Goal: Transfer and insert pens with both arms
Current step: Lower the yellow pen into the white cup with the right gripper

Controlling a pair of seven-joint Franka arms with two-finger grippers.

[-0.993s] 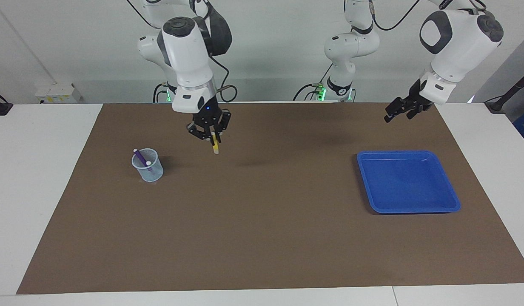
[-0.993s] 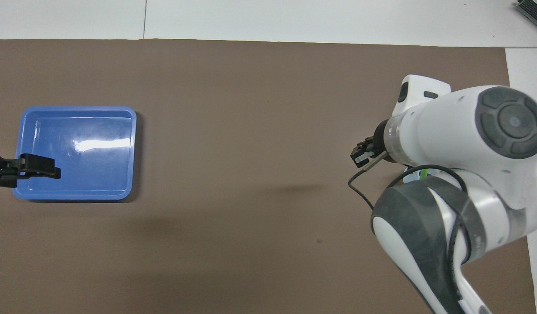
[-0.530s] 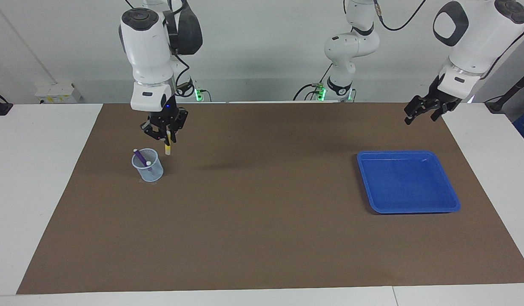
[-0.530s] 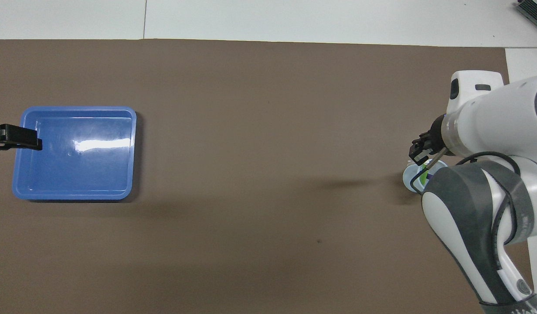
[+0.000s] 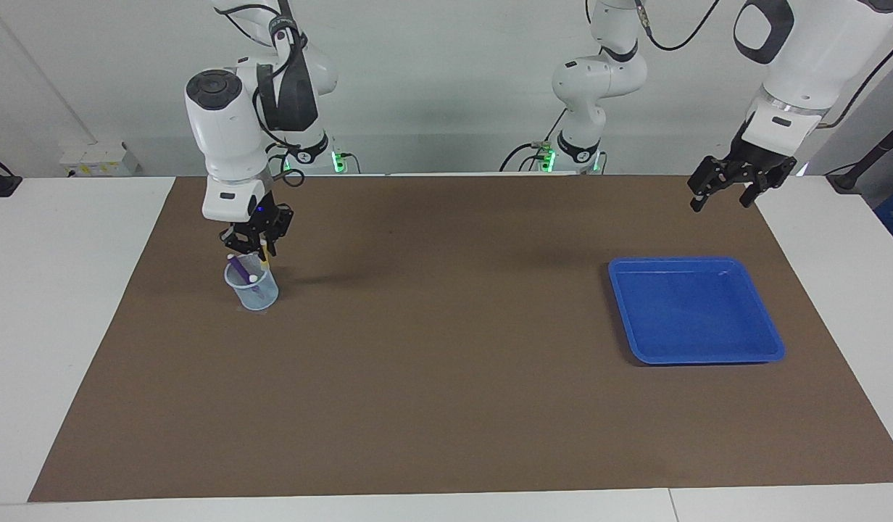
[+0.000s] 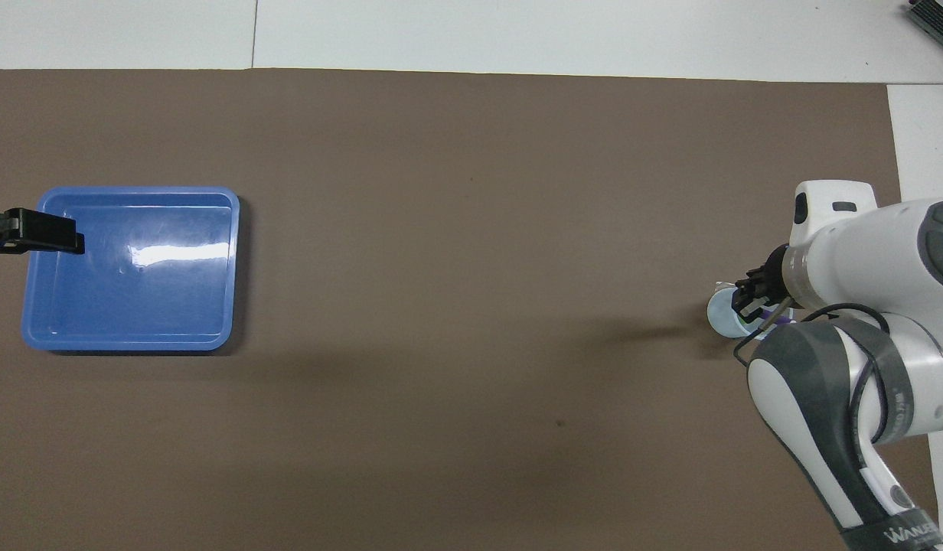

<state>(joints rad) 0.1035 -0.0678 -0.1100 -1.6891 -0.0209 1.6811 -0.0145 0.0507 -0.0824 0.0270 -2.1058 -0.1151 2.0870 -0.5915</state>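
The yellow pen [image 5: 264, 256] is pointing down into the clear cup's opening [image 5: 248, 272], so the robot's right gripper should go on lowering it until the fingers get to the cup's rim, and then let it go.
A clear cup [image 5: 251, 288] [image 6: 721, 314] stands on the brown mat toward the right arm's end of the table, with a purple pen [image 5: 238, 270] leaning inside it. My right gripper [image 5: 254, 251] [image 6: 750, 300] hangs just above the cup's rim, shut on a yellow pen [image 5: 265, 256] that points down into the cup's mouth. Most of that pen is hidden by the fingers. My left gripper [image 5: 732, 191] [image 6: 29, 234] is open and holds nothing, raised over the blue tray's edge at the left arm's end.
The blue tray [image 5: 696, 312] [image 6: 135, 269] lies with nothing in it toward the left arm's end. My own two white arms [image 5: 588, 87], with green lights at their bases, stand at the robots' edge of the table. White tabletop [image 5: 69, 290] borders the mat.
My right gripper carried the yellow pen sideways from the mat's middle to above the cup and came lower. My left gripper drew back toward its own end of the table.
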